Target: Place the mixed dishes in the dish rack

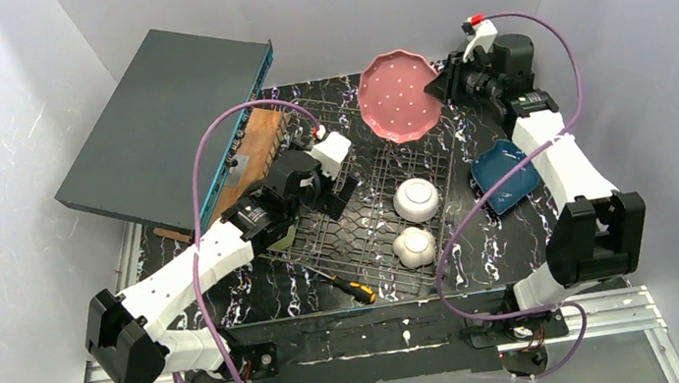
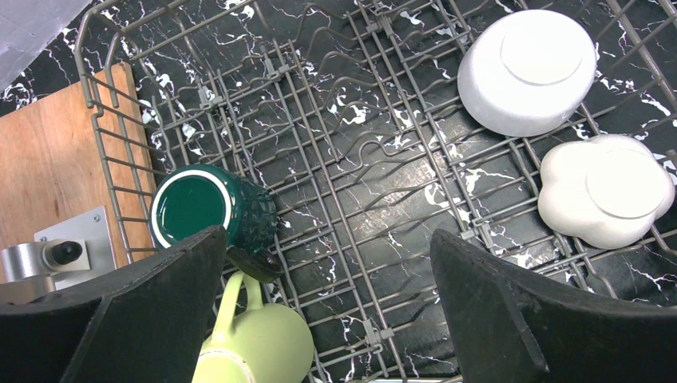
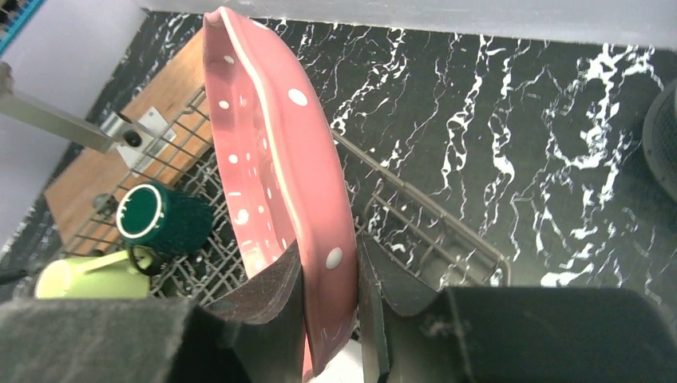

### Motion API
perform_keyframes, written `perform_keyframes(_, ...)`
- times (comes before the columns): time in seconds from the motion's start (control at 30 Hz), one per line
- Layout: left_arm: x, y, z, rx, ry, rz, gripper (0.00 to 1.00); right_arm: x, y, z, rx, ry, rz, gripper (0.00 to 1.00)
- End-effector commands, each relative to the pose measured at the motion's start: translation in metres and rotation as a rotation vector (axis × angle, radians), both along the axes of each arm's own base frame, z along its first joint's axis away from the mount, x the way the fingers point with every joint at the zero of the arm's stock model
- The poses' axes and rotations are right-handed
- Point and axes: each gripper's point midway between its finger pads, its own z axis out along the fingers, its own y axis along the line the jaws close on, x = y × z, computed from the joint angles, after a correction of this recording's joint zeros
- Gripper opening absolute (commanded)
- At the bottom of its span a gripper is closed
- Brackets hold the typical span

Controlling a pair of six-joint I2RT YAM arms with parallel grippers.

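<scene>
I should keep lowering the pink speckled plate (image 1: 396,95) with my right gripper until the wires hold it. The plate is hanging on edge over the rack's empty far end (image 1: 347,125).
The pink speckled plate (image 1: 399,94) (image 3: 271,159) is held tilted above the far end of the dish rack (image 1: 371,197) (image 3: 431,223), with my right gripper (image 1: 446,88) (image 3: 331,271) shut on its rim. My left gripper (image 1: 321,194) (image 2: 327,235) hangs open over the rack's (image 2: 359,159) left part, holding nothing. Beside its left finger the dark green mug (image 2: 199,207) (image 3: 160,217) and the pale yellow-green mug (image 2: 263,339) (image 3: 88,275) lie in the rack. The white bowl (image 1: 416,199) (image 2: 531,68) and small white cup (image 1: 413,246) (image 2: 607,191) sit upside down inside. The blue dish (image 1: 504,175) lies outside, to the right.
A big dark grey box (image 1: 168,125) leans at the back left, over a wooden board (image 1: 256,148) (image 2: 48,167) that borders the rack. A yellow-handled screwdriver (image 1: 348,287) lies at the rack's near edge. A dark round disc (image 3: 663,136) shows at the right wrist view's edge.
</scene>
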Motion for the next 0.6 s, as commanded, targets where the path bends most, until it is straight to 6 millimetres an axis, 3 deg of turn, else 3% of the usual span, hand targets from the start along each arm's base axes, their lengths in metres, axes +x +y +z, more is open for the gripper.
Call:
perform_keyframes(0.0, 0.000, 0.002, 0.002, -0.002, -0.009, 0.013, 0.99, 0.025, 0.015, 0.086, -0.086, -0.357, 0.084, 0.01)
perform_keyframes(0.3, 0.001, 0.001, -0.005, 0.008, 0.009, 0.015, 0.99, 0.059, 0.026, 0.067, -0.183, -0.349, 0.070, 0.01)
perform_keyframes(0.57, 0.002, 0.002, -0.006, 0.015, 0.009, 0.022, 0.99, 0.067, 0.052, 0.052, -0.339, -0.410, 0.084, 0.01)
